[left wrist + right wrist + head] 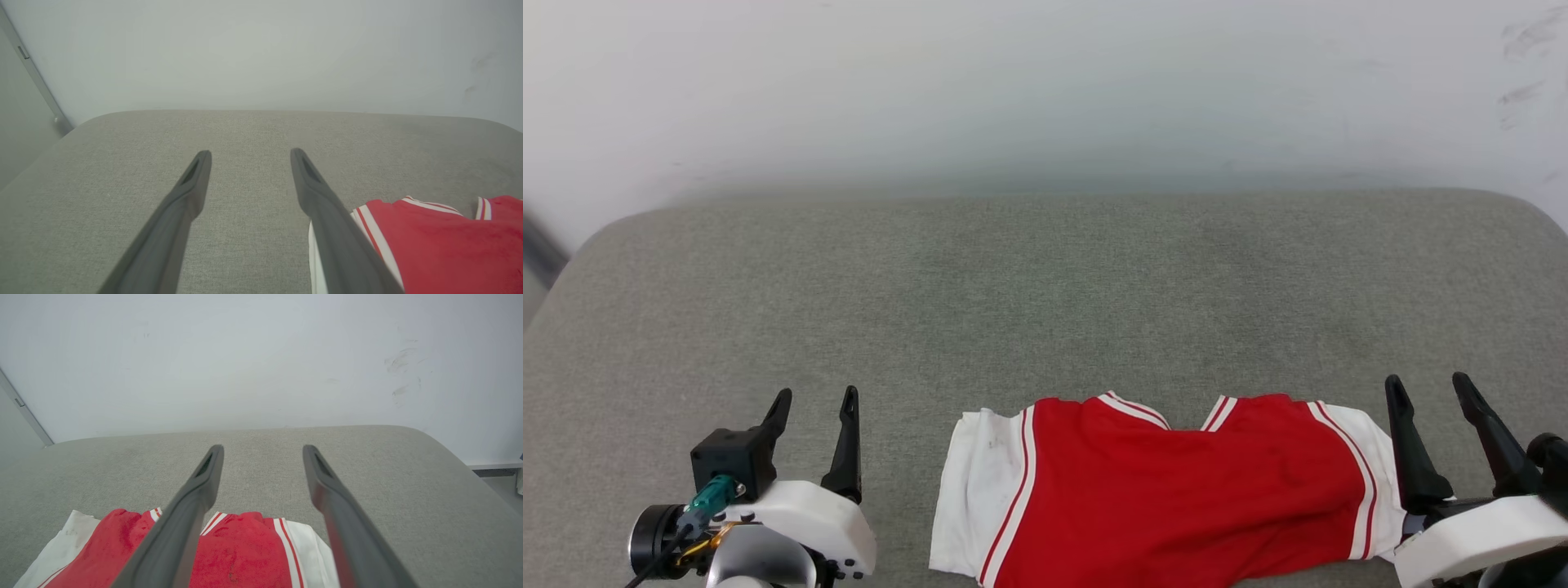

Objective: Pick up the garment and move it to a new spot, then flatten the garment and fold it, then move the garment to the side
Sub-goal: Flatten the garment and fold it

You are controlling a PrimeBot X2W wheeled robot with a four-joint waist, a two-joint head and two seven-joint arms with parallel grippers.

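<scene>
I should expect to find printed lettering hidden underneath when I lift the garment point(1174, 500) and lay it over, since it lies plain red side point(1150, 470) up.
The garment point(1176, 490), a red T-shirt with white sleeves and red-white striped edging, lies spread near the front edge of the grey padded surface point(1045, 286), plain red side up, collar toward the wall. It also lies at the lower right of the left wrist view as the garment point(441, 245) and at the lower left of the right wrist view as the garment point(241, 551). My left gripper point(814, 397) stands open to the shirt's left, apart from it. At the shirt's right sleeve, my right gripper point(1427, 382) is open and holds nothing.
A pale wall point(1045, 90) rises behind the padded surface. The surface's rounded far corners show at left point(613, 229) and right point(1519, 204). A strip of floor and skirting point(496, 469) lies past the right edge.
</scene>
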